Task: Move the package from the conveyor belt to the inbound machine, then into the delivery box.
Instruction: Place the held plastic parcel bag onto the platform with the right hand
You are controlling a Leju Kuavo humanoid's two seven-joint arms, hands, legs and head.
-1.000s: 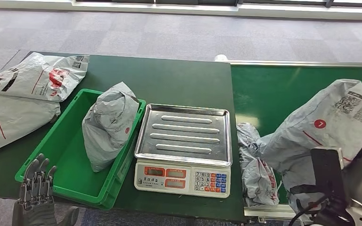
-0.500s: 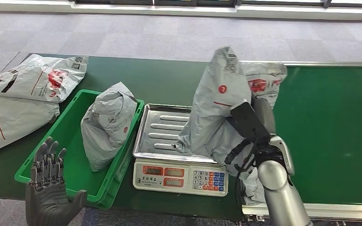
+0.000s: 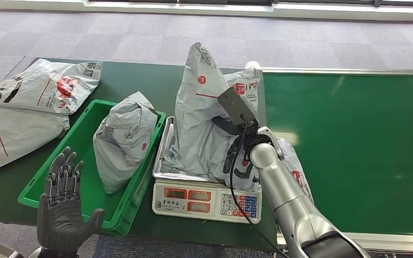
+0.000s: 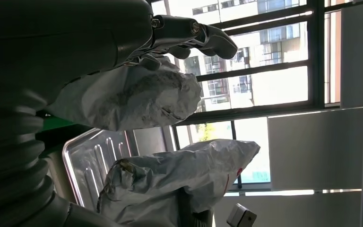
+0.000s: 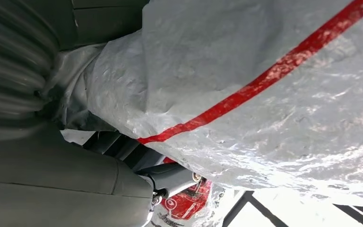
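A brown gap (image 4: 126,165) breaks up the crumpled edge of the large grey package (image 3: 198,115), so the package's end should open wide and show the wrapped contents inside when I carry it.
A big grey mail package (image 3: 201,121) with red marks stands upright over the steel tray (image 3: 164,153) of the weighing scale (image 3: 207,201). Its lower end lies on the tray. My right hand (image 3: 225,128) grips it from the conveyor side, mostly hidden behind the bag; in the right wrist view its dark fingers (image 5: 168,176) curl under the package (image 5: 274,94). My left hand (image 3: 62,201) is raised at the front of the green delivery box (image 3: 45,185), fingers spread and holding nothing. The left wrist view shows those fingers (image 4: 194,35) and the held package (image 4: 189,172).
A second grey package (image 3: 122,141) leans inside the green box. Two flat white mail bags (image 3: 29,105) lie at the table's far left. Another grey bag (image 3: 297,172) lies under my right forearm at the edge of the green conveyor belt (image 3: 355,145).
My right arm has swung the package from the conveyor leftward over the scale tray and lowered it. My left hand has risen in front of the green box.
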